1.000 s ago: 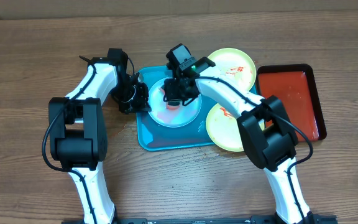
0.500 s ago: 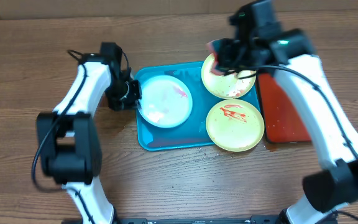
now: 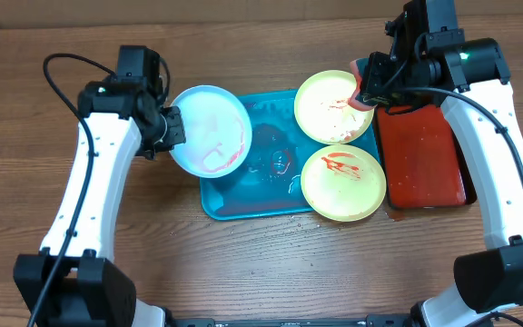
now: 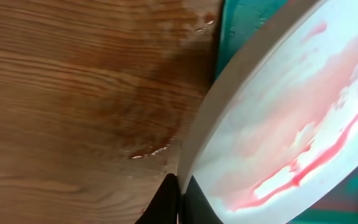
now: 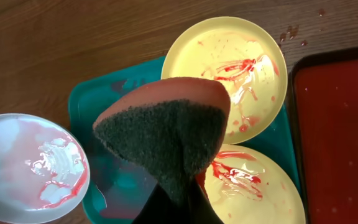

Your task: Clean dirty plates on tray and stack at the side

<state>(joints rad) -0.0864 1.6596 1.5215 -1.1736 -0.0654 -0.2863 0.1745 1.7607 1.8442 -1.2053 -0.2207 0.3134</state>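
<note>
I should tip the whitish plate over the turquoise tray (image 3: 269, 127) with my left gripper before I put it aside, because pink liquid is still on the plate, half outside the tray.
My left gripper (image 3: 172, 130) is shut on the left rim of the whitish plate (image 3: 209, 130), which it holds tilted over the turquoise tray's (image 3: 234, 200) left edge. Red sauce streaks show on this plate (image 4: 278, 124), and black fingers (image 4: 166, 202) pinch its rim. Two yellow-green plates with red smears lie at the tray's right side, one at the back (image 3: 334, 106) and one in front (image 3: 343, 183). My right gripper (image 3: 376, 78) is shut on a reddish sponge (image 3: 362, 91) with a dark scouring face (image 5: 166, 130), held above the back plate's right edge.
A red dark-rimmed tray (image 3: 422, 154) lies right of the yellow plates. Wet patches and sauce traces cover the turquoise tray's floor (image 5: 114, 180). Bare wooden table (image 3: 271, 263) spreads at the left and front.
The right gripper has carried the sponge from the whitish plate over to the right, beside the red tray. The left gripper has lifted that plate up and left, off the tray's middle.
</note>
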